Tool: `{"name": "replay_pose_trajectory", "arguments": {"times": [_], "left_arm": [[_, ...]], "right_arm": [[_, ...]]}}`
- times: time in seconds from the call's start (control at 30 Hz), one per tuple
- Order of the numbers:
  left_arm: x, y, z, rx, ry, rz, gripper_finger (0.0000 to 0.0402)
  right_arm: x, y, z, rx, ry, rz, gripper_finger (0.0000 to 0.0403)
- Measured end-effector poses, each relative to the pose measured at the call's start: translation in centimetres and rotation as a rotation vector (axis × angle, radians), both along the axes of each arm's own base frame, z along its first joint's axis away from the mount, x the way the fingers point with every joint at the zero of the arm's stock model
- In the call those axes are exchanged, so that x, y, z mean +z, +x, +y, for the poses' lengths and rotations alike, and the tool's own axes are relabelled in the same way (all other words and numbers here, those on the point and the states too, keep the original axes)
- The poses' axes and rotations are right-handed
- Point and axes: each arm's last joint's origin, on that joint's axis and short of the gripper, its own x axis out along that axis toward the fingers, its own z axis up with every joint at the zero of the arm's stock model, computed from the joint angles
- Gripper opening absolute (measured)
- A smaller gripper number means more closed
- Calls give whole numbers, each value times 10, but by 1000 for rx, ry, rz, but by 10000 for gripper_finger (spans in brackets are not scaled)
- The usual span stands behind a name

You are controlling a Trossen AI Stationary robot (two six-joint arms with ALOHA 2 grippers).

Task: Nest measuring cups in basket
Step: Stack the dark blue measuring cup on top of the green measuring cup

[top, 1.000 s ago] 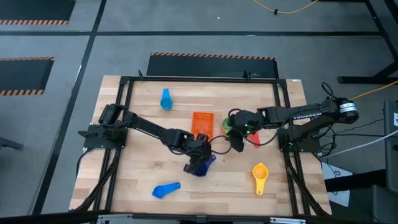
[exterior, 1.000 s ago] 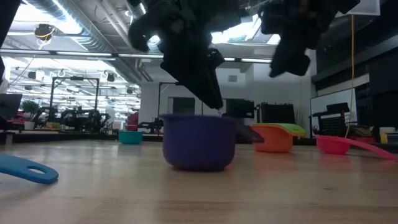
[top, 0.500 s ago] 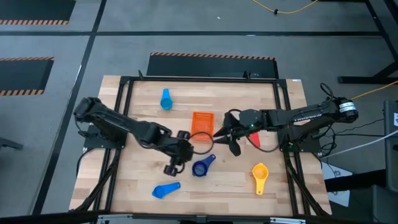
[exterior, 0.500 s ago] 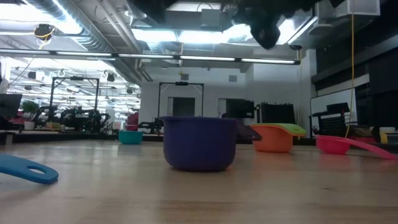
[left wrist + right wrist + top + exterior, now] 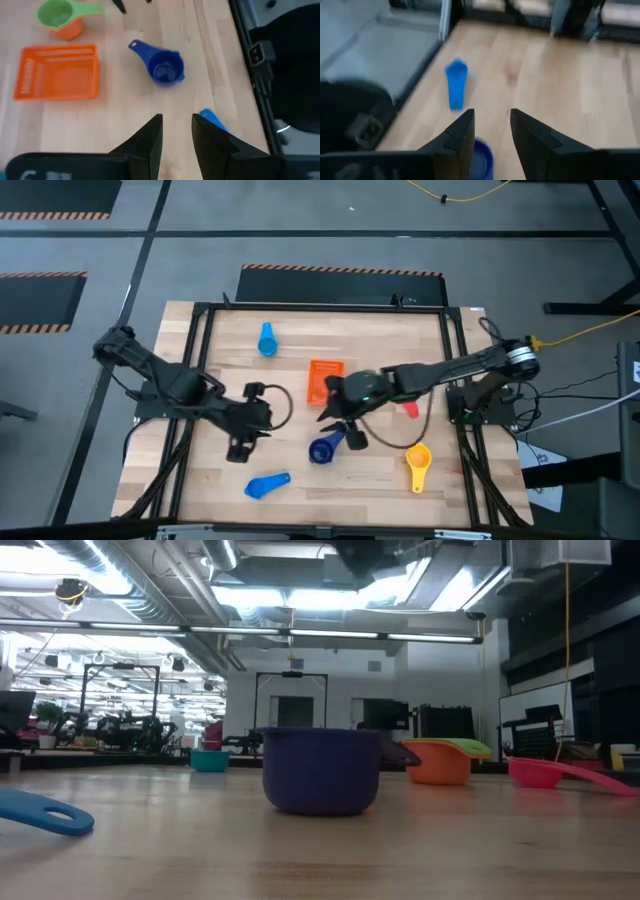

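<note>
The dark blue cup [image 5: 321, 451] is standing upright, away from the orange basket. I should keep lowering my right gripper until its open fingers are on either side of the cup's rim [image 5: 319, 441], and then close it.
A dark blue measuring cup [image 5: 325, 448] stands upright on its base near the table's middle, handle toward the far right. My right gripper [image 5: 340, 425] hangs open just above and beside it, touching nothing. My left gripper [image 5: 238, 448] is open, raised over the table's left part. The orange basket [image 5: 325, 378] stands upright with nothing in it [image 5: 57, 70]. A green cup sits inside an orange cup [image 5: 62, 17] to the basket's right. A blue cup [image 5: 268, 485], a light blue cup [image 5: 267, 338], a yellow cup [image 5: 417, 463] and a red cup [image 5: 408, 408] lie scattered.
A black metal frame [image 5: 200, 315] runs around the wooden table top. In the low view the dark blue cup [image 5: 320, 770] is in front, the orange and green pair [image 5: 445, 760] and the red cup [image 5: 545, 772] behind it to the right.
My left gripper has risen from the dark blue cup and drawn back toward the table's left edge. My right gripper has swung from beside the green and orange cups toward the near left, and it is now over the dark blue cup. The cup has stayed in place.
</note>
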Motion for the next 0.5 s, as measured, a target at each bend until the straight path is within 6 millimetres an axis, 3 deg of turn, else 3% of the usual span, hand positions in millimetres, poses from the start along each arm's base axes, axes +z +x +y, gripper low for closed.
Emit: {"name": "replay_pose_trajectory", "arguments": {"times": [0.2, 0.5], "left_arm": [[7, -19, -11, 12, 38, -54, 96], [6, -32, -28, -26, 86, -90, 96]], "right_arm": [[-13, 42, 11, 121, -28, 66, 131], [-53, 71, 20, 310, -39, 171, 131]]}}
